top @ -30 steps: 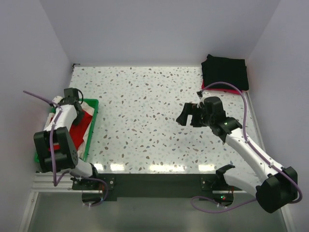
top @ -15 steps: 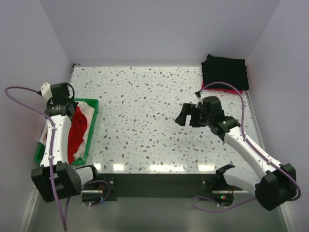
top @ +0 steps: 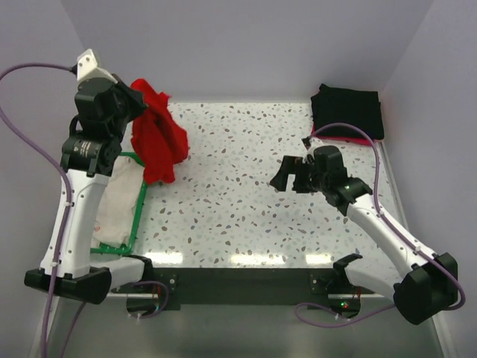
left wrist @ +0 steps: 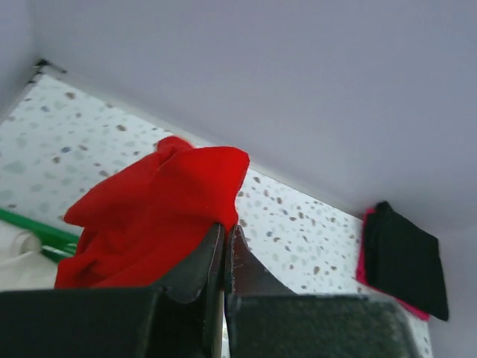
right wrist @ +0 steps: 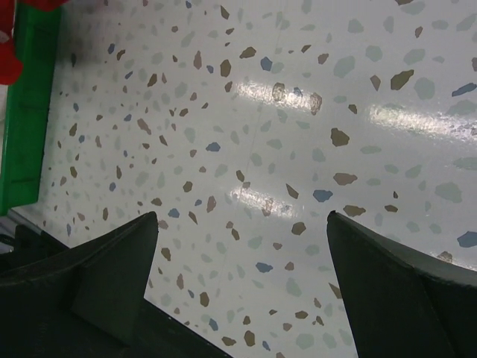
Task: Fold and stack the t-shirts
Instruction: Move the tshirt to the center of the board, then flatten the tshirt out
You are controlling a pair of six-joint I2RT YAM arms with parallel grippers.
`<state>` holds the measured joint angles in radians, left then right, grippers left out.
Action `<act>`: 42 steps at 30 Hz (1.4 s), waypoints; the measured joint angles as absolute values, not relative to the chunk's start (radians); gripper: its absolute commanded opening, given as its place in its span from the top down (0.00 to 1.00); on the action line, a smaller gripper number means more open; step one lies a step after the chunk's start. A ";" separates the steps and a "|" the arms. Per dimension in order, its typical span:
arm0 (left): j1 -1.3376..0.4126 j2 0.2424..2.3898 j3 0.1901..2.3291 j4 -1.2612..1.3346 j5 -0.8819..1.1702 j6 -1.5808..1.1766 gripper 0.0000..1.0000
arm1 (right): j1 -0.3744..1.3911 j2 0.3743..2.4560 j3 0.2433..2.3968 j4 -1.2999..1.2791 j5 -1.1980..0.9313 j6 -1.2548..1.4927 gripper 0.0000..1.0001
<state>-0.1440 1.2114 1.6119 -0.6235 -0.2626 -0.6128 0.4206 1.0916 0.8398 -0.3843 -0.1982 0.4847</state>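
Observation:
My left gripper should lay the red t-shirt on the clear speckled surface [top: 216, 183] and both grippers should then take it again, because the red t-shirt hangs bunched [top: 158, 143] from the left gripper alone.
My left gripper [top: 137, 99] is raised high over the table's left side and is shut on the bright red t-shirt [top: 157, 136], which hangs bunched below it. In the left wrist view the jaws [left wrist: 226, 230] pinch the red cloth [left wrist: 153, 209]. The white t-shirt [top: 113, 209] lies in the green basket [top: 137, 216]. A stack of black folded t-shirts [top: 347, 110] sits at the far right corner, also seen in the left wrist view [left wrist: 406, 261]. My right gripper [top: 285, 176] is open and empty above the speckled table [right wrist: 298, 149].
Walls close in the table on the left, back and right. The green basket's edge shows in the right wrist view [right wrist: 26, 112]. A pink edge peeks from under the black stack [top: 335, 133].
My left arm has lifted from the basket, pulling the red t-shirt up and toward the far middle. The right arm has barely moved.

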 measured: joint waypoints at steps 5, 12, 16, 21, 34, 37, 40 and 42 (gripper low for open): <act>-0.335 1.279 1.728 -0.615 -0.259 -0.605 1.00 | 0.421 1.076 0.866 -0.395 -0.171 0.484 0.01; -0.476 1.314 1.668 -0.589 -0.228 -0.608 1.00 | 0.421 1.042 0.873 -0.394 -0.120 0.487 0.01; -0.473 1.381 1.599 -0.585 -0.186 -0.606 0.96 | 0.421 1.056 0.873 -0.379 -0.100 0.497 0.01; -0.396 1.580 1.560 -0.555 -0.071 -0.590 0.48 | 0.421 1.132 0.858 -0.323 -0.102 0.515 0.01; -0.360 1.338 1.019 -0.435 0.020 -0.603 0.47 | 0.559 1.320 0.757 -0.133 -0.126 0.570 0.20; -0.428 1.322 0.931 -0.386 0.023 -0.627 0.48 | 0.618 1.407 0.762 -0.089 -0.120 0.583 0.22; -0.472 1.320 0.820 -0.355 0.031 -0.664 0.48 | 0.668 1.498 0.790 -0.048 -0.114 0.594 0.24; -0.474 1.306 0.752 -0.353 0.020 -0.691 0.48 | 0.693 1.548 0.816 -0.017 -0.113 0.604 0.26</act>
<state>-0.4736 1.3056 0.7525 -0.3534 0.0204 -0.6907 0.6930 1.5482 0.8158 -0.0166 -0.1131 0.6041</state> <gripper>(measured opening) 0.518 0.761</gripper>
